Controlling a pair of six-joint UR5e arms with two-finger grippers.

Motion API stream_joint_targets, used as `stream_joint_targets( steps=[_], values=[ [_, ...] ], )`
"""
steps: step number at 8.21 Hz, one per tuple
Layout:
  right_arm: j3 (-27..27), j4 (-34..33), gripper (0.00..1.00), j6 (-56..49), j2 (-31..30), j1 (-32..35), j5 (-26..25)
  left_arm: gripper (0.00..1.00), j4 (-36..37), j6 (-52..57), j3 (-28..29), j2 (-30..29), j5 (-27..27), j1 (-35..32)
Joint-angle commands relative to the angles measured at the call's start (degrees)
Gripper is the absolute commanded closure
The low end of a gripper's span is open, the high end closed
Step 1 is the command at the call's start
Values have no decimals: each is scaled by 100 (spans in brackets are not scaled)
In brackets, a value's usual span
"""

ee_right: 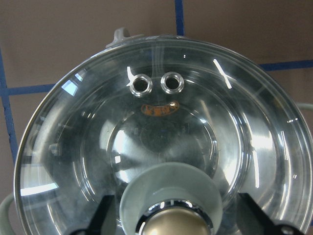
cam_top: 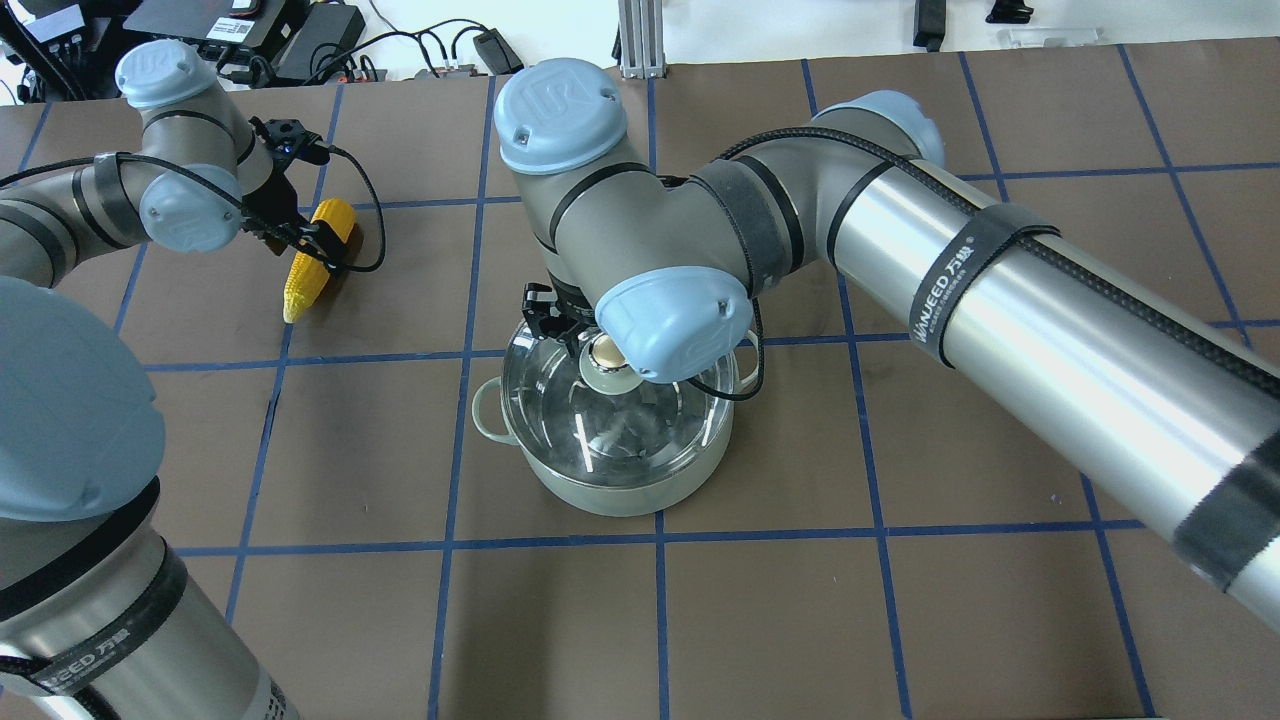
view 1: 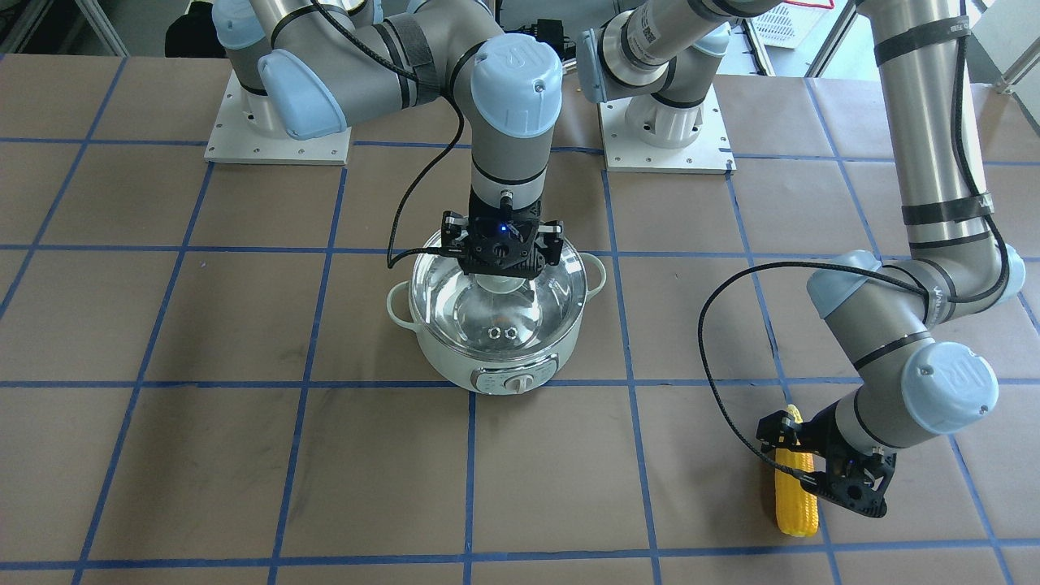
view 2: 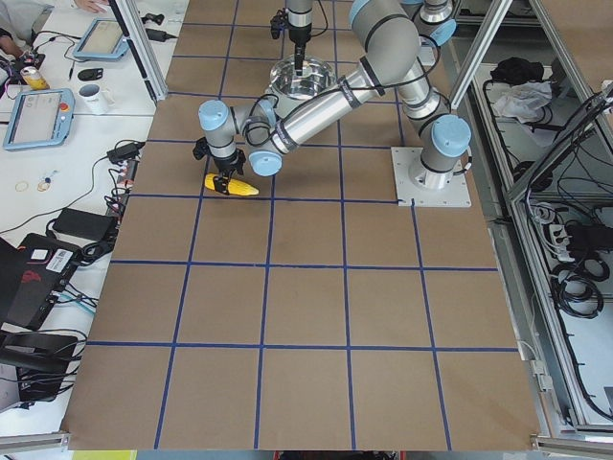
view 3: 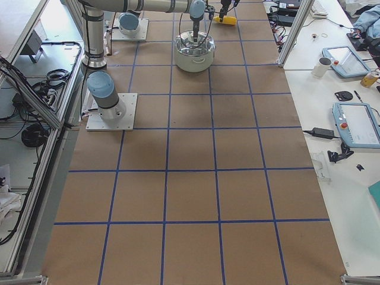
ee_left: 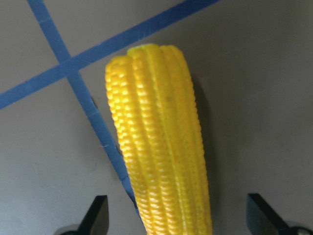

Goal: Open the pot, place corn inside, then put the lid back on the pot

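The mint-green pot (view 1: 451, 361) should be empty when I lift the glass lid, because only shiny metal (view 1: 470, 318) can be seen through the lid.
The mint-green pot (view 1: 520, 375) stands mid-table with the glass lid (view 1: 497, 313) sitting on it. My right gripper (view 1: 504, 275) is open, its fingers (ee_right: 104, 211) straddling the lid's knob (ee_right: 171, 196) with a gap on each side. In the overhead view the knob (cam_top: 603, 355) shows just under the right wrist. The yellow corn (view 1: 792, 497) lies flat on the table at the robot's far left. My left gripper (view 1: 812, 473) is open and lowered over it. In the left wrist view the corn (ee_left: 161, 147) lies between the two fingertips (ee_left: 99, 213), with gaps on both sides.
The brown table top (cam_top: 900, 600) is marked with a blue tape grid. The two arm base plates (view 1: 280, 134) sit at the robot's side of the table. Cables and devices (cam_top: 300, 40) lie beyond the far edge near the corn.
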Motion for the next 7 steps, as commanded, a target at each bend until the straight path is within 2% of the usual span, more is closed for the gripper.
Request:
stream_joint_targets(
  steps=[1, 2, 3, 4, 6, 7],
  values=[
    [12, 47, 64, -20, -2, 0, 32, 4, 12, -18, 0, -69, 5, 0],
    [12, 38, 72, -20, -37, -8, 24, 38, 21, -62, 0, -104, 49, 0],
    [12, 47, 76, -28, -46, -8, 15, 95, 12, -123, 35, -130, 84, 0],
    [-14, 90, 79, -20, -55, -26, 15, 100, -31, -150, 35, -113, 76, 0],
    [-120, 178, 91, -28, -133, -105, 154, 100, -136, -333, 62, 53, 93, 0],
    [-242, 361, 94, -168, -273, -262, 234, 100, -581, -666, 96, 254, 102, 0]
  ],
)
